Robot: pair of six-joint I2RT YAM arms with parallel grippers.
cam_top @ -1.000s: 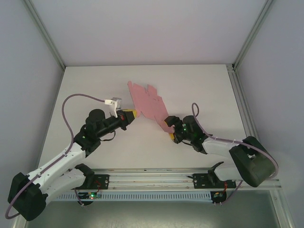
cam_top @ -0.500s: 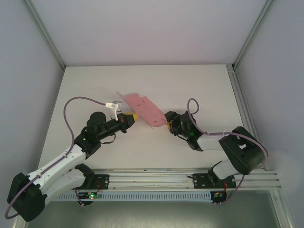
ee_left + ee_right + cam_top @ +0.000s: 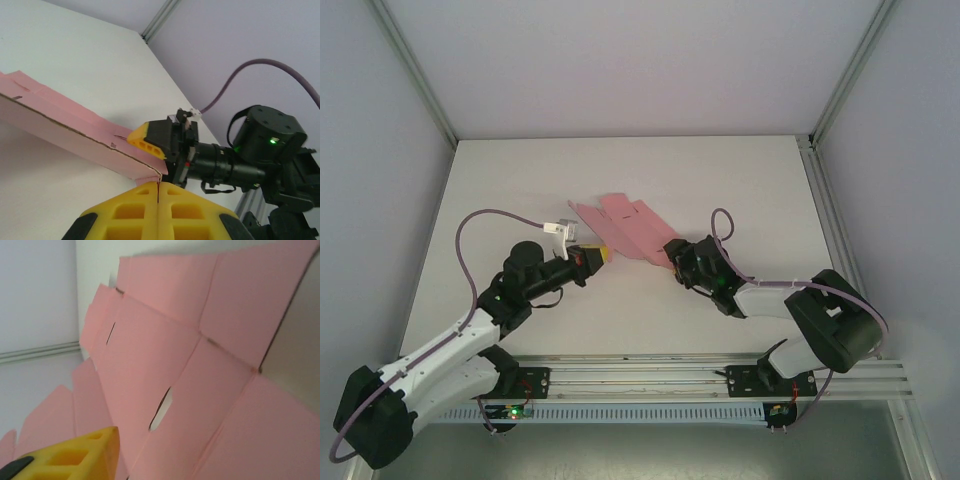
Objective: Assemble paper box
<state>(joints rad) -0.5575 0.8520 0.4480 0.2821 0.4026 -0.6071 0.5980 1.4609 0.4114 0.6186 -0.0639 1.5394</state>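
Note:
Next, my left gripper takes another edge of the pink sheet and helps lay it flat, as the sheet slants between my grippers with its flaps (image 3: 617,204) toward the back.
The paper box (image 3: 625,230) is a flat pink die-cut sheet with flaps and slots, held off the white table (image 3: 740,180) between both arms. My left gripper (image 3: 600,256) is shut on its near left corner; in the left wrist view the yellow fingers (image 3: 125,215) meet with the pink corner (image 3: 150,176) pinched in the seam. My right gripper (image 3: 672,254) is still open at the sheet's right end. One of its yellow fingers (image 3: 145,142) lies on top of the card (image 3: 65,125). In the right wrist view the sheet (image 3: 190,350) spreads wide beside one yellow finger (image 3: 75,455); the other is hidden behind it.
Pale walls and aluminium frame posts (image 3: 420,80) close in the table on the left, back and right. A rail (image 3: 640,375) carrying both arm bases runs along the near edge. A purple cable (image 3: 480,225) loops above the left arm.
The sheet has swung down and leftward from a steep diagonal to a flatter, lower lie. The right gripper moved left and farther in; the left gripper dropped slightly toward the near edge.

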